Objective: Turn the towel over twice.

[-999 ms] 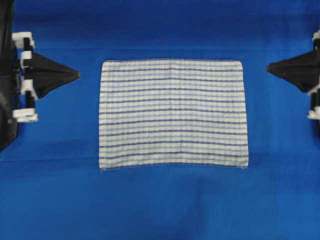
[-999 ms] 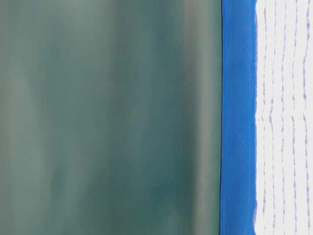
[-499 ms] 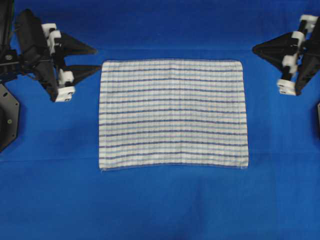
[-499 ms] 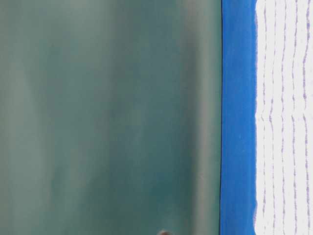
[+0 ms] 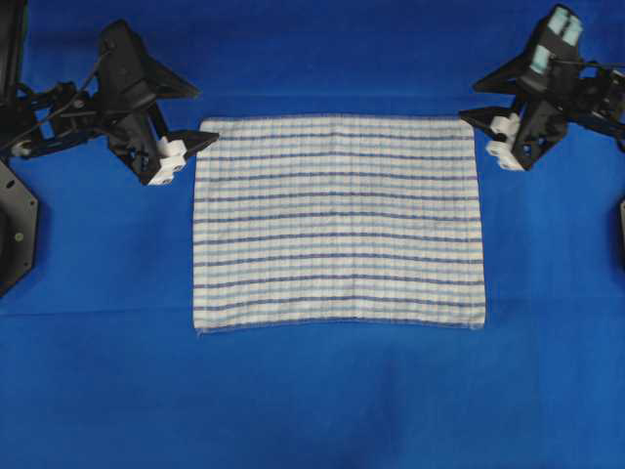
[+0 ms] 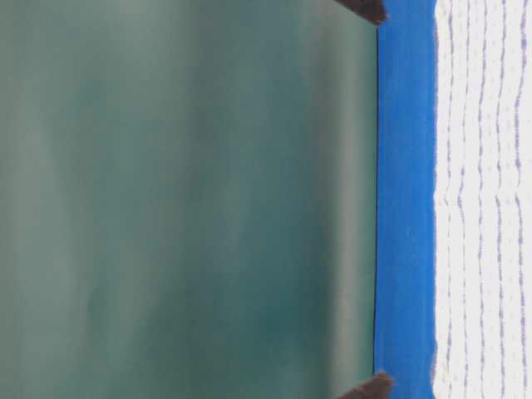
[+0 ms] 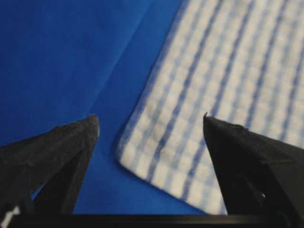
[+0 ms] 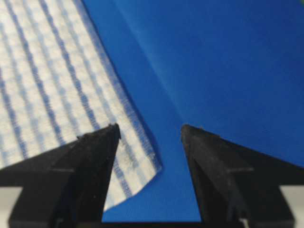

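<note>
My gripper will bring matching stripes into view on the hidden side of the towel [image 5: 337,234] when it turns it over, because the blue stripes [image 5: 283,219] look woven through the towel out to its edges.
The towel [image 5: 337,223] lies flat on the blue table cover, white with dark-blue and light-blue stripes. My left gripper [image 5: 206,117] stands open at the towel's far left corner. In the left wrist view that corner of the towel [image 7: 228,71] lies between the spread fingers of the left gripper [image 7: 151,118], partly under the right finger. My right gripper [image 5: 469,101] is open at the far right corner. In the right wrist view the towel [image 8: 47,71] has its corner tip between the fingers of the right gripper [image 8: 149,127], partly under the left finger. Neither gripper holds anything.
The blue table cover [image 5: 312,391] spreads well beyond the towel on all sides. A black arm base [image 5: 15,234] sits at the left edge. In the table-level view a green wall [image 6: 183,199] stands behind the towel [image 6: 482,199].
Both arms have swung in from the sides to the towel's far corners, and both grippers have gone from shut to open. The towel has not moved.
</note>
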